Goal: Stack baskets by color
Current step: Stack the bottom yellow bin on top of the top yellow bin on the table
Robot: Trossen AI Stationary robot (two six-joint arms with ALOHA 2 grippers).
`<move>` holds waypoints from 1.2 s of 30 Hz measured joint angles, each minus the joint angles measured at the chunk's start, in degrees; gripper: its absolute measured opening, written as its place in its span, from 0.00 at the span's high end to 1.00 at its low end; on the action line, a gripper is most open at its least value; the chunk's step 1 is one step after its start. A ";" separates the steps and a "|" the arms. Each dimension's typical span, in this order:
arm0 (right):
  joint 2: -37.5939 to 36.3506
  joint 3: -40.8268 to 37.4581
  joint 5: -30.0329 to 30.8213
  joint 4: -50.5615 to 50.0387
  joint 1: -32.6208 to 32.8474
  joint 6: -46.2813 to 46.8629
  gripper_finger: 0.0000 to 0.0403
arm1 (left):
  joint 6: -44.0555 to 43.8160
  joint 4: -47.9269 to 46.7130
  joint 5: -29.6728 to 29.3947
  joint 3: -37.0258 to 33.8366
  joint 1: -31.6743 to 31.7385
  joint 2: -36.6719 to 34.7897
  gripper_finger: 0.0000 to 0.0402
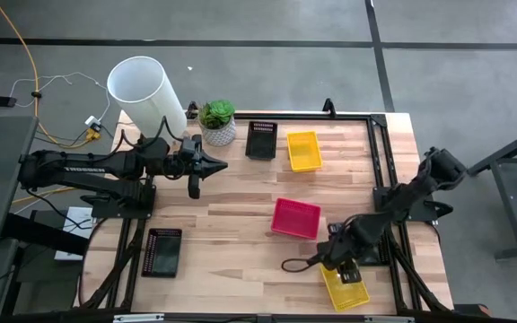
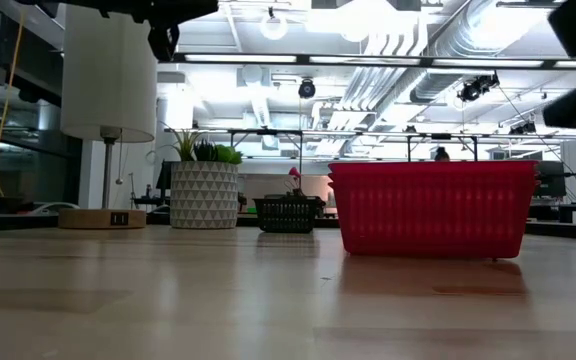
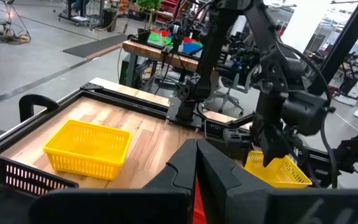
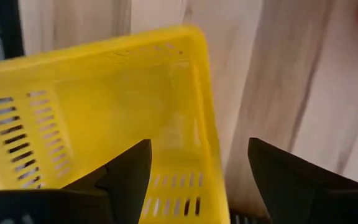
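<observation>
I expect the near yellow basket to nest down inside the second yellow basket when I carry it over, because the second one is empty and its sides slope inward.
A yellow basket lies flat on the table at the near right. My right gripper points down over it, open. In the right wrist view my right gripper has one finger over the inside of this yellow basket and the other outside one side wall; I see no touch. A pink-red basket rests mid-table. A second yellow basket and a black basket sit side by side at the far edge. Another black basket lies near left. My left gripper hovers shut at the far left.
A big white cylinder and a white pot with a green plant stand at the far left corner. Black frame rails run along the table's right side. Bare wood lies between the pink-red basket and the left arm.
</observation>
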 joint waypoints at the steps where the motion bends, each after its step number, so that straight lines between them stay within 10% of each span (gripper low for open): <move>1: 0.83 0.00 0.24 0.35 0.30 0.00 0.37 | 0.00 -0.18 0.00 0.00 0.00 0.00 1.00; 8: 5.06 -0.02 1.82 1.06 1.72 0.31 0.46 | 0.00 -0.65 0.00 0.02 0.00 0.00 1.00; 17: 2.66 -0.02 0.69 0.63 1.53 -1.67 0.97 | 0.00 -0.80 -0.06 0.04 0.00 0.00 1.00; 28: -18.89 1.71 -10.46 0.20 -10.38 -4.20 0.99 | 0.00 -1.02 -0.22 0.04 0.04 0.00 1.00; 36: -23.52 17.47 6.60 -13.70 -33.11 -22.42 1.00 | 0.00 -1.02 -0.29 0.04 0.04 0.00 1.00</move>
